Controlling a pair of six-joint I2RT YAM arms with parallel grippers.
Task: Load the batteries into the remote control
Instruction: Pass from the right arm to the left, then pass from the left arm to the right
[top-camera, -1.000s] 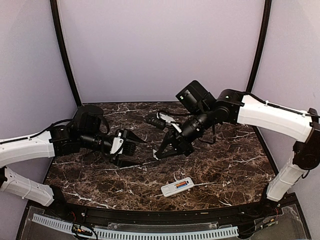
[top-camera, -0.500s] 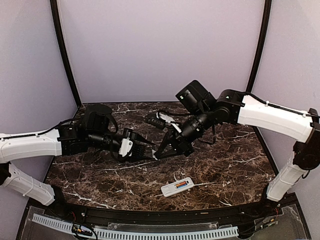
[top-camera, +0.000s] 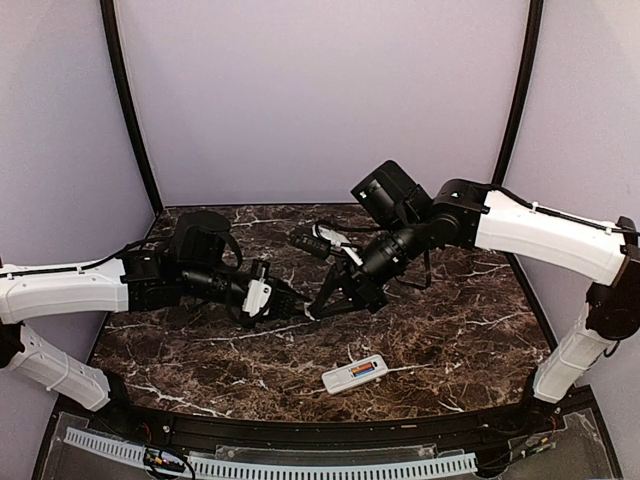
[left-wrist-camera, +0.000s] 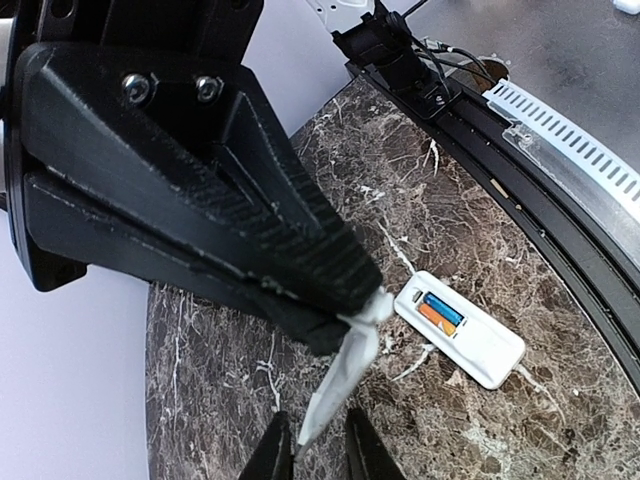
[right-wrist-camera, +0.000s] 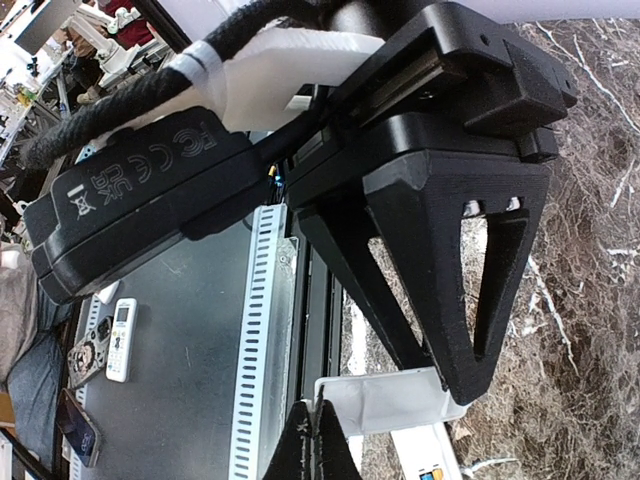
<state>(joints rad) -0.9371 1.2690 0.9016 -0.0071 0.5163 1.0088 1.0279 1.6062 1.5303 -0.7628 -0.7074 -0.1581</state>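
The robot's right gripper has the cover by its end edge (right-wrist-camera: 326, 396) in a pinch, so the left gripper should hold it (left-wrist-camera: 320, 408) while the right gripper turns to take it from another angle.
The white remote control (top-camera: 355, 373) lies back-up on the marble near the front edge, and the blue and orange batteries (left-wrist-camera: 438, 313) sit side by side in its uncovered compartment. Above the table's middle, my right gripper (right-wrist-camera: 320, 440) is shut on one edge of a thin white battery cover (right-wrist-camera: 400, 398). In the left wrist view the cover (left-wrist-camera: 343, 378) hangs down from the right gripper (left-wrist-camera: 350, 318). My left gripper (left-wrist-camera: 312, 455) is narrowly open, with its jaws on either side of the cover's lower tip and a small gap showing. The two grippers meet over the table (top-camera: 308, 305).
The black thing with white parts (top-camera: 325, 241) behind the right gripper is its wrist camera and mount (top-camera: 450, 330). A black rail and a slotted white strip (top-camera: 270, 465) run along the front edge. Purple walls close in the back and sides.
My left arm has moved right toward the right gripper, and its jaws have narrowed around the cover's free end. The right arm, the cover and the remote have stayed put.
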